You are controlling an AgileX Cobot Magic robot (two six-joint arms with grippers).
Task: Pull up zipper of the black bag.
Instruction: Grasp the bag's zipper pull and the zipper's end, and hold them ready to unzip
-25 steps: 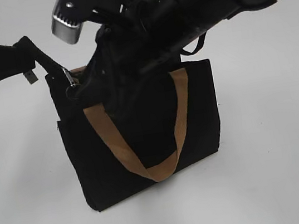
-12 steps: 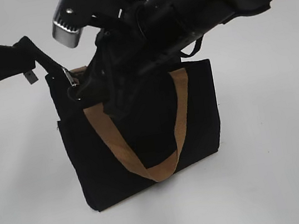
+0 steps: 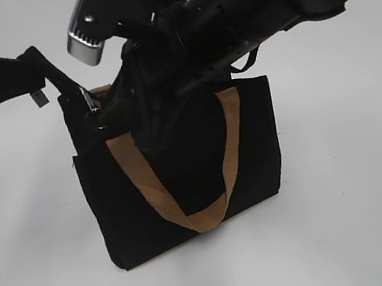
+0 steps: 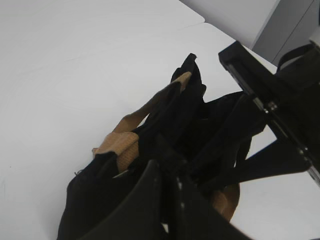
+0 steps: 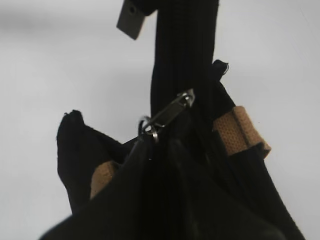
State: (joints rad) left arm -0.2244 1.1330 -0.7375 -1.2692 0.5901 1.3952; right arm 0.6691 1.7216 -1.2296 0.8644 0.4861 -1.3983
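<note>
I should open my right gripper's fingers and close them with the ring (image 5: 149, 131) in the middle, because the zipper's pull (image 5: 171, 111) is slanted and its ring is at the edge of the fingers.
The black bag (image 3: 248, 141) stands upright on the white table, and one tan handle (image 3: 231, 144) hangs down its front. My left gripper (image 3: 59, 85) comes in from the left and is shut on the bag's top left corner; the left wrist view shows its jaws (image 4: 167, 165) pinching black fabric (image 4: 90, 200). My right gripper (image 3: 101, 117) reaches down from the upper right to the same end. In the right wrist view its dark fingers (image 5: 155, 150) close at the zipper's silvery ring pull (image 5: 149, 128). The zip line itself is hidden under the arm.
The white table (image 3: 360, 218) surrounds the bag on all sides. The right arm's bulk (image 3: 243, 13) covers the bag's top edge. The second tan handle (image 5: 240, 130) shows beside the zip in the right wrist view.
The right arm has shifted very slightly. The bag and the left gripper have stayed where they were.
</note>
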